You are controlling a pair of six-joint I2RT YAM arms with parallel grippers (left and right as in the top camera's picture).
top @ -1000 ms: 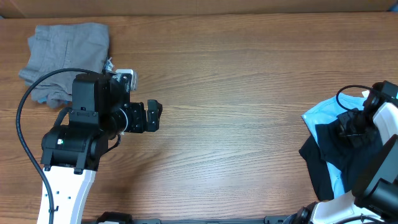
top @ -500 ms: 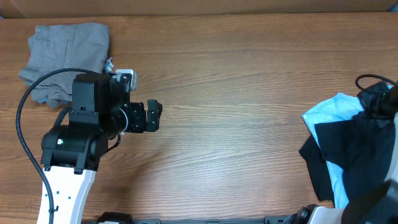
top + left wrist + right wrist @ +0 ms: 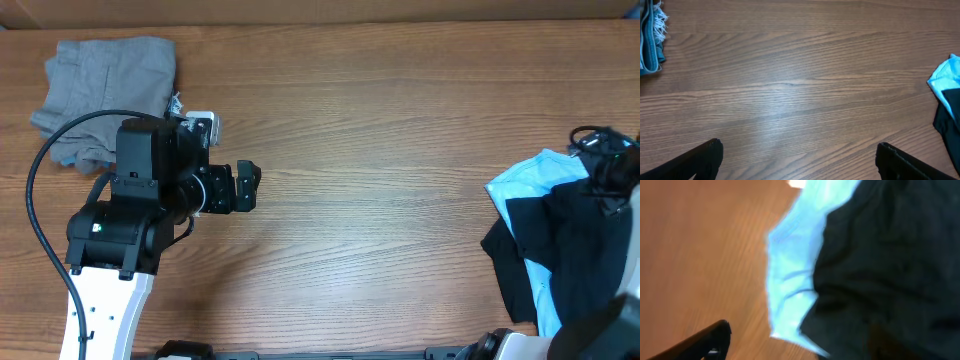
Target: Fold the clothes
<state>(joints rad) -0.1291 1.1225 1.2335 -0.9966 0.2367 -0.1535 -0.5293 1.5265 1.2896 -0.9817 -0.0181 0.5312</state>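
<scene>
I should carry on lowering my right gripper's open fingers until they close on the bunched black folds (image 3: 575,205), because the black T-shirt lies on top of the light-blue T-shirt (image 3: 530,180).
The clothes lie in two places. A grey garment (image 3: 105,95) sits folded at the table's far left corner. A light-blue T-shirt (image 3: 535,180) lies at the right edge with a black T-shirt (image 3: 565,250) bunched over it. My right arm (image 3: 608,168) hangs over the far side of that pile. In the blurred right wrist view, my right gripper (image 3: 800,342) shows one finger (image 3: 712,339) far out to the left, beside the light-blue T-shirt (image 3: 790,275) and black T-shirt (image 3: 890,265); the other finger is lost against black cloth. My left gripper (image 3: 246,187) hovers open over bare wood, jaws wide apart (image 3: 800,157).
The wooden table (image 3: 380,130) stretches between the two arms. A frayed bluish-grey cloth edge (image 3: 650,40) shows at the left of the left wrist view, and the light-blue T-shirt (image 3: 946,80) at its right. A black cable (image 3: 35,210) loops beside the left arm.
My right arm rose off the pile, and its jaws have spread apart. The left arm has not moved.
</scene>
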